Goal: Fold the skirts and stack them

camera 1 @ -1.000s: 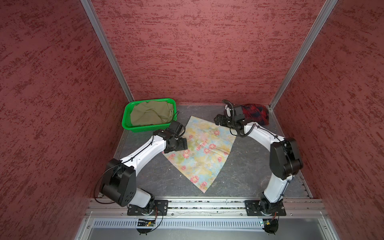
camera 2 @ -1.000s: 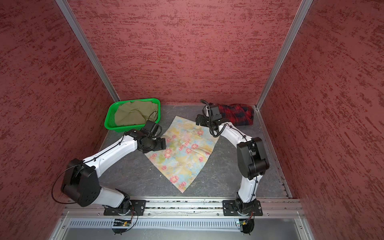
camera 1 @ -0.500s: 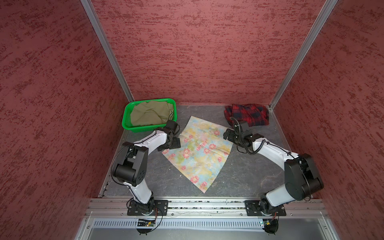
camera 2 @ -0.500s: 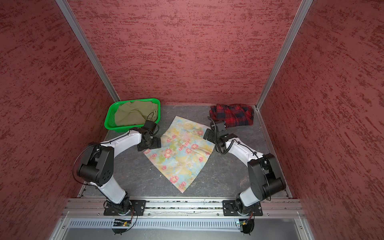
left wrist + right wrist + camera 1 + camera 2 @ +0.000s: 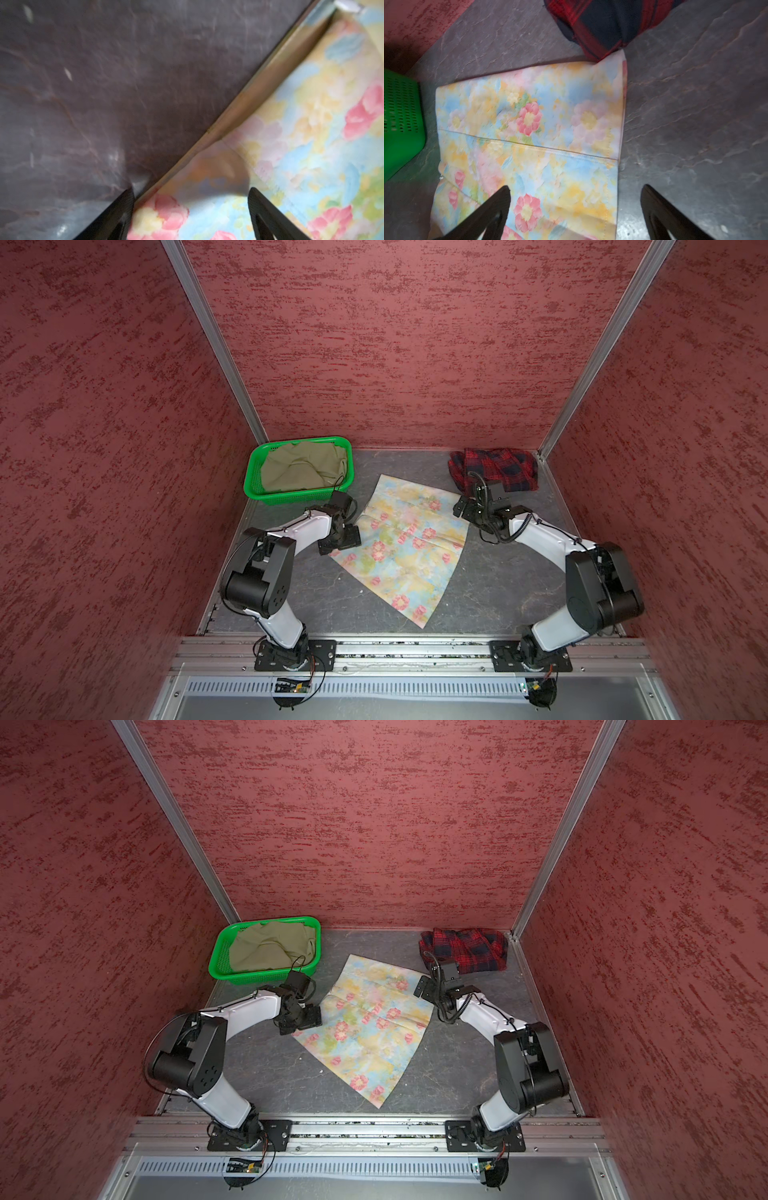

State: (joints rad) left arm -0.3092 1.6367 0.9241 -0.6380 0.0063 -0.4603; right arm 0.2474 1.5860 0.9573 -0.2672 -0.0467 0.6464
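The floral skirt is lying crooked, and my left gripper is at its side corner [image 5: 335, 553]. Next, I grab its far corner [image 5: 382, 477] beside the basket and straighten the skirt.
The pastel floral skirt [image 5: 399, 547] [image 5: 361, 1029] lies spread flat mid-table. A folded red-and-navy plaid skirt [image 5: 494, 475] [image 5: 465, 955] sits in the back right corner. The olive-khaki skirt [image 5: 303, 466] [image 5: 270, 948] lies crumpled in the green basket [image 5: 254, 479]. My left gripper [image 5: 340, 541] [image 5: 191, 190] is open low over the floral skirt's left edge, one finger over the table, the other over cloth. My right gripper [image 5: 467, 508] [image 5: 576, 187] is open, astride the floral skirt's right edge near its top corner, close to the plaid skirt [image 5: 608, 25].
The green perforated basket [image 5: 216, 961] [image 5: 400, 124] stands at the back left, close behind the left wrist. Red textured walls close in three sides. A metal rail [image 5: 407, 649] with both arm bases runs along the front edge.
My right gripper has come away from the plaid skirt, forward to the floral skirt's right edge. My left gripper slid slightly nearer along the left edge, its elbow pulled in.
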